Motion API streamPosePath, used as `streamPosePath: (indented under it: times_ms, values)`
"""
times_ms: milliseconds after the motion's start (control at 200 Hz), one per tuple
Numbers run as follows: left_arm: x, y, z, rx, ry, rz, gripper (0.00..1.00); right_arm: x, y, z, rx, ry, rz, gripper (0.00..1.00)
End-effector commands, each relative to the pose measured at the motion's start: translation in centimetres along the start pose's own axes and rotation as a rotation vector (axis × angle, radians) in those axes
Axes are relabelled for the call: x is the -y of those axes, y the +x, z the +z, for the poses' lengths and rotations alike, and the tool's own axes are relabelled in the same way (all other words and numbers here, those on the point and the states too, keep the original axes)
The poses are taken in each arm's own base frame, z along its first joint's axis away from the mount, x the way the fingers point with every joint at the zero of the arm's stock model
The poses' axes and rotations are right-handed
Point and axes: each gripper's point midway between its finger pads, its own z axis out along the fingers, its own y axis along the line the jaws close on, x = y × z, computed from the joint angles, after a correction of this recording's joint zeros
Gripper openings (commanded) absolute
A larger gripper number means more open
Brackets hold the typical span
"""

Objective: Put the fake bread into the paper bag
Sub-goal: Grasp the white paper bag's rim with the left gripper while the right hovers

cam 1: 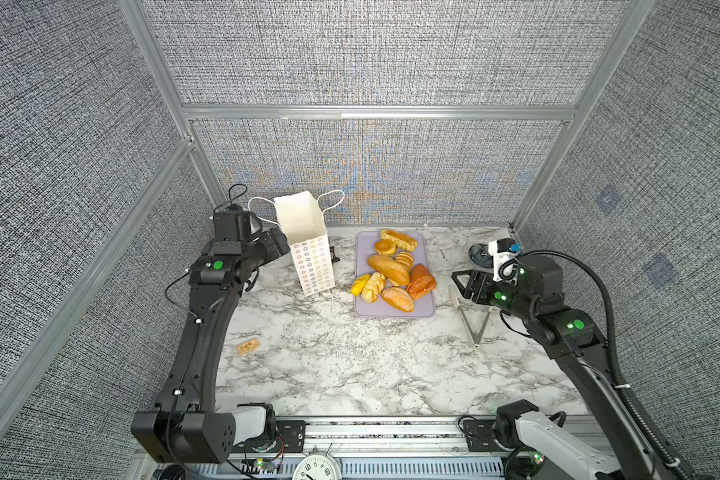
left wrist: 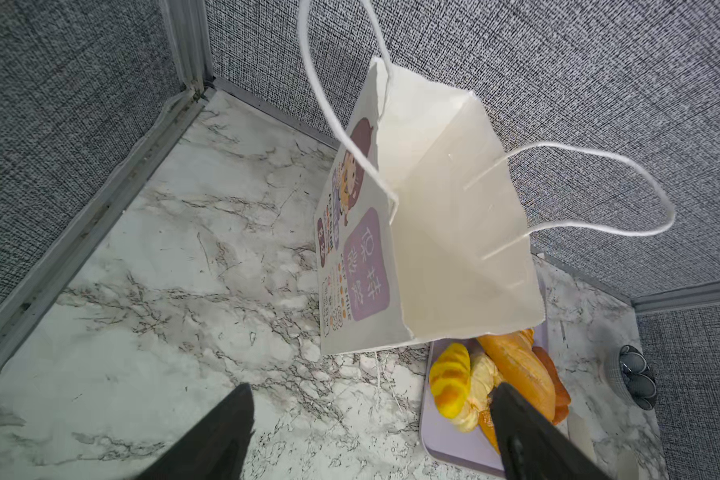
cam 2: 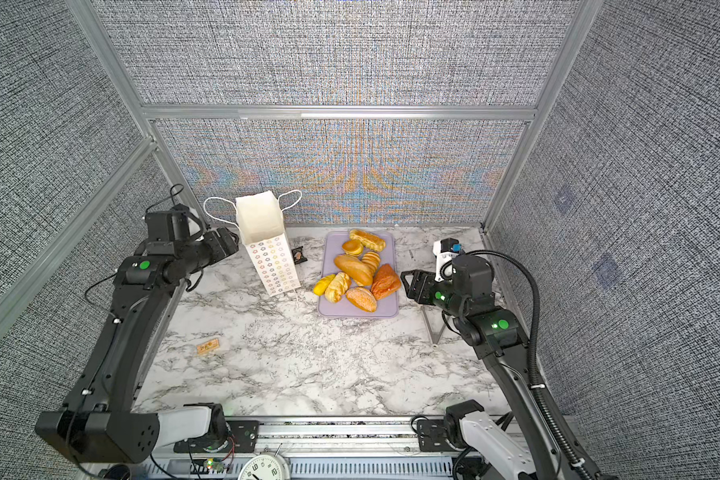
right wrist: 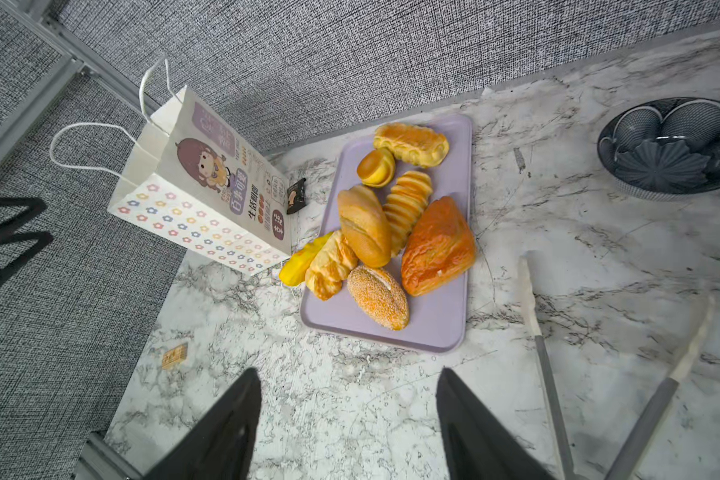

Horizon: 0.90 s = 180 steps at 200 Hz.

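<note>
Next, my left gripper pulls the paper bag (cam 1: 306, 240) to the open marble in front (cam 1: 316, 352) before bread goes in, because the bag stands far back near the fabric wall.
Several golden to reddish-brown fake bread pieces (cam 1: 391, 270) (cam 2: 356, 269) (right wrist: 364, 226) lie piled on a lavender tray (cam 1: 366, 309) (right wrist: 433, 324). Left of the tray the white paper bag (cam 1: 312, 266) (cam 2: 273, 266) (right wrist: 200, 208) stands upright with its mouth open, and no bread shows inside it (left wrist: 445, 232). My left gripper (cam 1: 281, 245) (left wrist: 373, 388) hovers open beside the bag's left side, apart from it. To the right of the tray, my right gripper (cam 1: 460, 282) (right wrist: 348, 372) is open over bare marble, holding nothing.
Metal tongs (cam 1: 474, 320) (right wrist: 545, 374) lie right of the tray, under my right arm. A grey bowl (cam 1: 481, 253) (right wrist: 674, 149) sits at the back right. A small dark packet (cam 1: 335, 258) lies between bag and tray, and a small wafer (cam 1: 248, 345) at the front left. Fabric walls enclose three sides.
</note>
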Motion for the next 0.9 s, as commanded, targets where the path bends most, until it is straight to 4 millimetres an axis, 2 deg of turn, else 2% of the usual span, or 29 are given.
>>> streamPosePath:
  times_ms: [0, 265, 430, 520, 585, 675, 895]
  values:
    - [0.2, -0.4, 1.8, -0.032, -0.021, 0.025, 0.86, 0.3, 0.6, 0.2, -0.019, 0.038, -0.009, 0.70]
    - [-0.1, -1.9, 6.6, -0.058, -0.094, 0.058, 0.75, 0.5, 2.2, 1.7, -0.091, 0.056, -0.020, 0.69]
    - [-0.2, -2.1, 9.0, -0.087, -0.117, 0.053, 0.63, 1.7, 3.4, 2.6, -0.159, 0.122, -0.011, 0.52]
    - [-0.3, -2.0, 9.8, -0.101, -0.124, 0.051, 0.56, 3.4, 3.8, 2.8, -0.197, 0.227, 0.023, 0.46]
    - [-0.3, -1.8, 10.2, -0.104, -0.125, 0.046, 0.51, 4.6, 4.3, 3.0, -0.232, 0.297, 0.041, 0.47]
    - [-0.2, -1.7, 10.5, -0.105, -0.118, 0.038, 0.45, 5.5, 5.1, 3.6, -0.290, 0.346, 0.038, 0.57]
    - [-0.1, -1.3, 10.9, -0.115, -0.109, 0.030, 0.19, 7.8, 6.4, 4.1, -0.334, 0.462, 0.028, 0.59]
